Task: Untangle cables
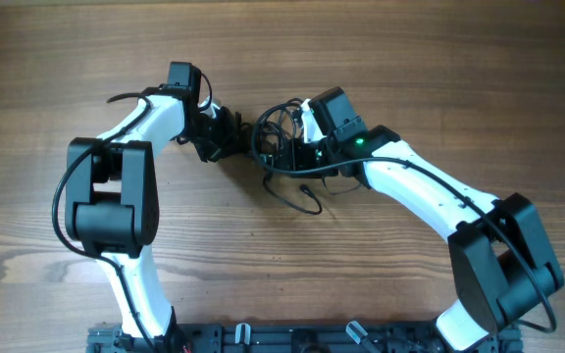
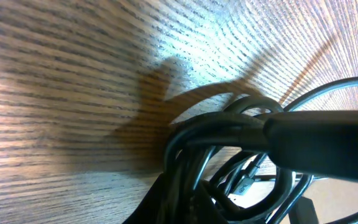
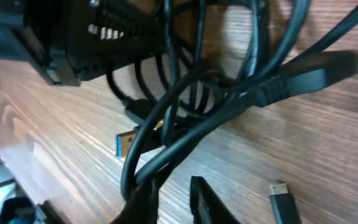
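Observation:
The cord's bend (image 3: 130, 185) rests across one finger of the robot's right gripper, outside the gripper's gap, so the robot should open that gripper wider and close both fingers around the cord.
The cables (image 1: 281, 137) are a bunch of thin black cords on the wooden table, between my two grippers, and one strand trails to a plug end (image 1: 309, 203). My left gripper (image 1: 231, 132) is at the bunch's left side. In the left wrist view it (image 2: 188, 205) is shut on a bundle of cords (image 2: 191, 134), next to a thick black plug body (image 2: 316, 143). My right gripper (image 1: 292, 149) is at the bunch's right side. In the right wrist view it (image 3: 173, 202) stands slightly open with bare wood in the gap. Looped cords (image 3: 185, 124) drape over its left finger (image 3: 140, 205).
A loose black plug with a silver tip (image 3: 283, 198) lies on the wood right of my right fingers. A blue-tipped metal plug (image 3: 124, 144) sits under the loops. The other arm's black housing (image 3: 86, 31) fills the upper left of the right wrist view.

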Controlling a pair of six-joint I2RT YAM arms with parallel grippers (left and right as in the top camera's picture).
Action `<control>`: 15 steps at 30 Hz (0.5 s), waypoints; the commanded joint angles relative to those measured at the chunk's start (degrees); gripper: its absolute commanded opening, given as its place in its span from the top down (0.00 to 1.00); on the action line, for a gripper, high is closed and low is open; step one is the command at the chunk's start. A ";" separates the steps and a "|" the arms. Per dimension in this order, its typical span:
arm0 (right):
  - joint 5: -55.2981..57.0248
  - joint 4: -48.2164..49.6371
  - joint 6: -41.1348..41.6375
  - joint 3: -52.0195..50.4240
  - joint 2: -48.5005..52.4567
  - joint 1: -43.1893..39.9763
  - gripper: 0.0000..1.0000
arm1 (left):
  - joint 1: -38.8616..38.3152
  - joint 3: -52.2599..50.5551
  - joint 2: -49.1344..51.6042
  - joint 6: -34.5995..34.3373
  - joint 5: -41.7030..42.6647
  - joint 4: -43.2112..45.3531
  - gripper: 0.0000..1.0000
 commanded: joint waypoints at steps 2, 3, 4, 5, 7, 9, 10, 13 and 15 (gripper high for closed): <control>8.68 -1.18 1.75 -0.20 -0.11 -0.07 0.84 | 0.94 -0.48 0.96 -0.55 -6.56 0.11 0.90; 9.42 -1.18 1.73 -0.44 -0.11 -0.07 0.83 | 0.94 -0.48 0.96 -0.55 -6.56 0.11 0.90; 10.80 -1.33 1.79 -0.68 -0.11 -0.07 0.83 | 0.94 -0.48 0.96 -0.55 -6.56 0.11 0.90; 13.27 -2.03 2.64 -0.83 -0.11 -0.09 0.83 | 0.94 -0.48 0.96 -0.55 -6.56 0.11 0.90; 20.24 -4.42 6.58 -0.85 -0.11 -0.09 0.71 | 0.94 -0.48 0.96 -0.55 -6.56 0.11 0.90; 18.62 -4.22 7.41 -0.85 -0.11 -0.07 0.65 | 0.94 -0.48 0.96 -0.55 -6.56 0.11 0.90; 15.72 -3.54 7.37 -0.85 -0.11 -0.07 0.62 | 0.94 -0.48 0.96 -0.55 -6.56 0.11 0.90; 6.29 -1.70 7.34 -0.85 -0.11 -0.07 0.60 | 0.94 -0.48 0.96 -0.55 -6.56 0.11 0.90; -0.17 -2.16 7.32 -0.85 -0.11 -0.07 0.61 | 0.94 -0.48 0.96 -0.55 -6.56 0.11 0.90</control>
